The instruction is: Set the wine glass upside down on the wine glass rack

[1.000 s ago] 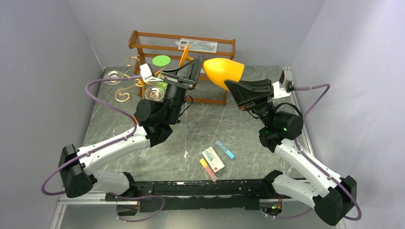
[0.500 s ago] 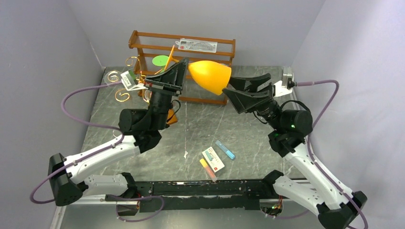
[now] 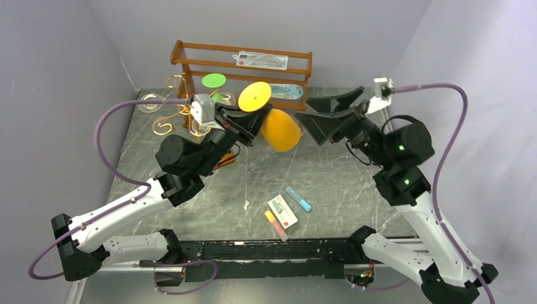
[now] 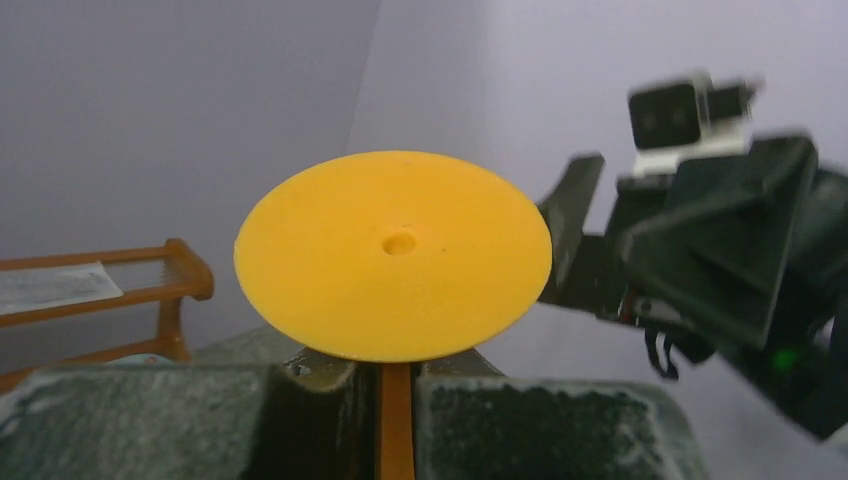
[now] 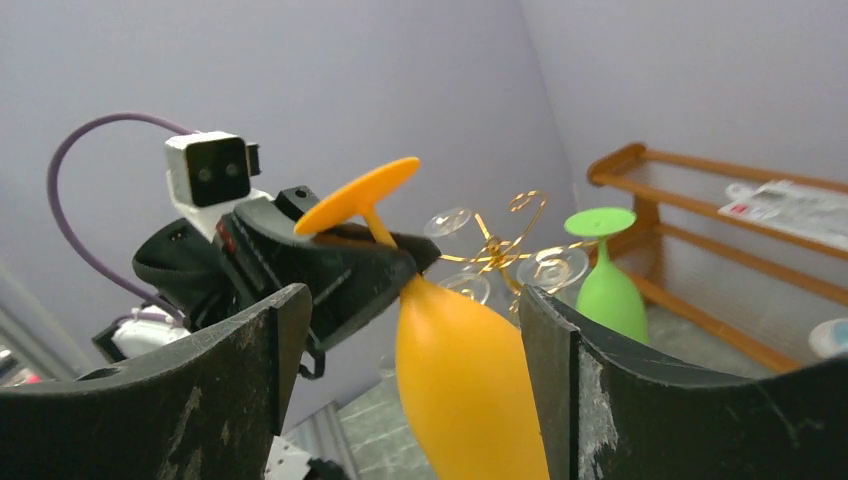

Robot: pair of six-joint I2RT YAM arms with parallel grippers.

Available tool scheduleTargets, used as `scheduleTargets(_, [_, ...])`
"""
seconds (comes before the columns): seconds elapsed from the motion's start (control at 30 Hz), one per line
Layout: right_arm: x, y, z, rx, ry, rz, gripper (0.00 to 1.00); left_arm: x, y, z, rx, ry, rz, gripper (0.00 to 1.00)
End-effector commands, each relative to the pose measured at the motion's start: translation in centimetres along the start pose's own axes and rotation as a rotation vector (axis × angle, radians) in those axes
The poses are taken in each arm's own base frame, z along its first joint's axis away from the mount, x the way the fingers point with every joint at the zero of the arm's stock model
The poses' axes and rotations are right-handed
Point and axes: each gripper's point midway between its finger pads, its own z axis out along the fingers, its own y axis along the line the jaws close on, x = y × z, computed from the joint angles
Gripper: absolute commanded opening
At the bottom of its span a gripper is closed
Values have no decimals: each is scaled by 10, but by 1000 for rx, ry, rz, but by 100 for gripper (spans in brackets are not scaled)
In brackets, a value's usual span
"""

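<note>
My left gripper is on the stem [image 5: 378,228], where the rack's arm has to go, so my right gripper should hold the foot's edge [image 3: 266,95] while my left gripper takes hold of the foot.
The orange wine glass [image 3: 280,130] hangs tilted in the air, its round foot [image 4: 393,255] up and its bowl [image 5: 465,380] down. My left gripper [image 3: 244,123] is shut on the thin stem [image 4: 396,420] just under the foot. My right gripper [image 3: 320,117] stands open to the right of the bowl, a little clear of it. The wine glass rack [image 3: 171,104], gold wire with curled arms, stands at the back left behind the left wrist; in the right wrist view the rack [image 5: 500,240] carries clear glasses.
A green glass [image 3: 214,80] hangs foot up on the rack, in front of the brown wooden shelf [image 3: 240,60] at the back wall. Clear glasses [image 3: 151,101] hang on the rack's arms. Small cards [image 3: 282,212] and a blue stick [image 3: 297,198] lie near the front.
The right gripper opened and let go of the bowl, drawing back to the right. The left gripper closed on the stem and turned the glass foot up, bowl down.
</note>
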Motion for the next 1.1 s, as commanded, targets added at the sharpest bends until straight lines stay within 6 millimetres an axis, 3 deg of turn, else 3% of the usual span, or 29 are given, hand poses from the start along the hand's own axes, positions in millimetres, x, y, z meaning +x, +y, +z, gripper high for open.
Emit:
scheduleTargets(0.0, [36, -1, 14, -25, 172, 176, 80, 26, -17, -8, 186, 135, 288, 5])
scheduleTargets(0.1, [47, 17, 23, -167, 228, 225, 78, 40, -12, -16, 220, 177, 394, 5])
scheduleTargets(0.27, [53, 28, 25, -252, 237, 314, 77, 45, 2, -23, 180, 197, 467, 5])
scheduleTargets(0.43, [60, 23, 23, -237, 239, 341, 74, 49, 7, -28, 179, 208, 509, 5])
scheduleTargets(0.6, [66, 8, 15, -152, 217, 260, 75, 39, 18, -25, 85, 187, 482, 5])
scheduleTargets(0.7, [63, 13, 4, -184, 170, 216, 75, 38, 23, -26, 53, 182, 473, 5])
scheduleTargets(0.8, [55, 31, -6, -282, 130, 188, 75, 41, 19, -29, 93, 187, 501, 5])
scheduleTargets(1.07, [69, 7, 17, -147, 193, 380, 72, 69, 6, -35, 247, 272, 574, 5])
